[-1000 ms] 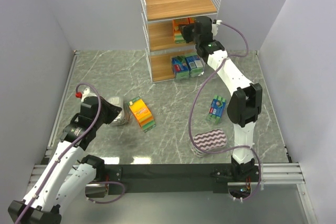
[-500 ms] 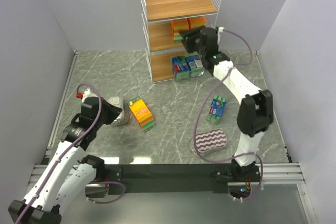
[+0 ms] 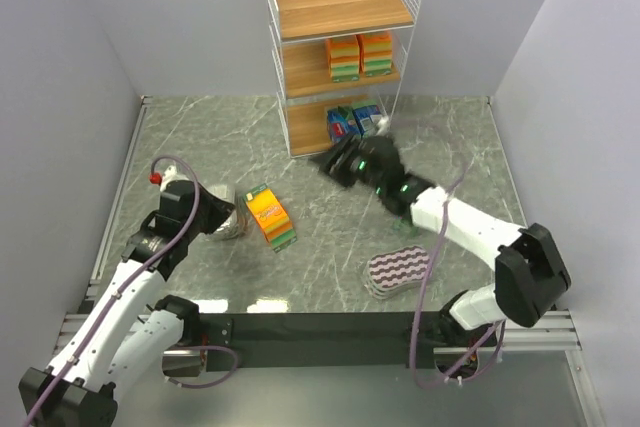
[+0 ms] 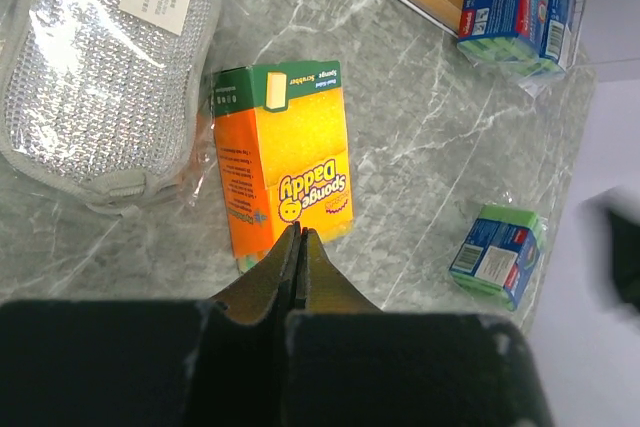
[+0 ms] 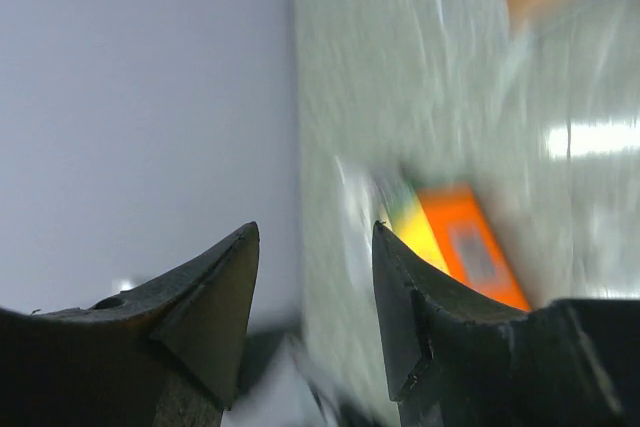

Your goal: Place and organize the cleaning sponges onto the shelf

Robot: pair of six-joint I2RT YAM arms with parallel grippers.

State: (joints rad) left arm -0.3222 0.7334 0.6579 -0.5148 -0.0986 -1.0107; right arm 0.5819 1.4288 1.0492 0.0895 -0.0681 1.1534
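Coloured bands point(image 3: 283, 240) show at the end of the orange sponge pack point(image 3: 268, 214), so I expect the pack's sleeve and stacked sponges to come up together when I lift it.
The shelf point(image 3: 340, 7) stands at the back. Two orange-yellow sponges point(image 3: 360, 55) sit side by side on its middle tier, and two blue-green sponges point(image 3: 355, 122) on the bottom tier. On the table lie an orange sponge pack point(image 3: 270, 217), a silvery-grey pack point(image 4: 100, 77), a purple-white striped oval point(image 3: 398, 272) and a loose blue-green pack point(image 4: 497, 255). My left gripper point(image 4: 297, 234) is shut and empty, its tips over the orange pack point(image 4: 285, 167). My right gripper point(image 3: 332, 164) hangs open and empty, blurred, over the table in front of the shelf; its wrist view shows the orange pack point(image 5: 465, 247) blurred.
Grey walls close in the marble table on the left, back and right. The right arm stretches across the table's right half, covering the loose blue-green pack in the top view. The shelf's top tier holds nothing.
My right gripper let go of an orange-yellow pack on the middle tier, opened, and swung back down and left over the table. The left arm barely moved.
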